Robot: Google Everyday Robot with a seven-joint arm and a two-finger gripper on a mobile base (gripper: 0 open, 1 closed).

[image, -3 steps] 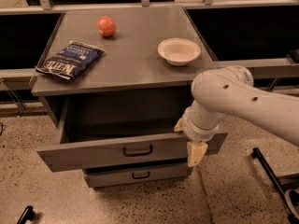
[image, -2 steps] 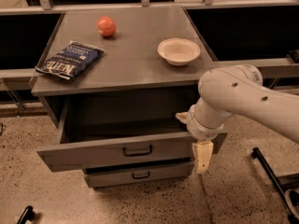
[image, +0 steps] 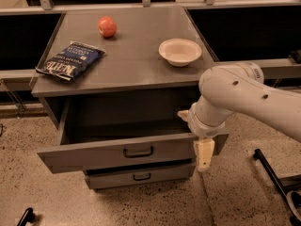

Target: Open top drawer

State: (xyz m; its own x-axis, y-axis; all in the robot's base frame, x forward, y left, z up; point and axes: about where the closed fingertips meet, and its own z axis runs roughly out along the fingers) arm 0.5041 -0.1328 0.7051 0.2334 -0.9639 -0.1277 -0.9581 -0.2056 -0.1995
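Observation:
Next, I grip the front panel's edge near its corner with my gripper and pull the drawer further out, because the top drawer is only partway out of the cabinet.
The top drawer is a wide grey metal drawer with a small black bar handle. It stands pulled out from the grey cabinet, and its deep plain interior shows. My gripper hangs on the white arm at the drawer's right front corner, pointing down. It is to the right of the handle and holds nothing that I can see.
A narrower grey drawer sits shut below. On the cabinet top lie a red apple, a blue chip bag and a white bowl. A black bar lies on the speckled floor at the right.
My gripper has moved a little right and up along the drawer's right front corner. The top drawer stays pulled out as before.

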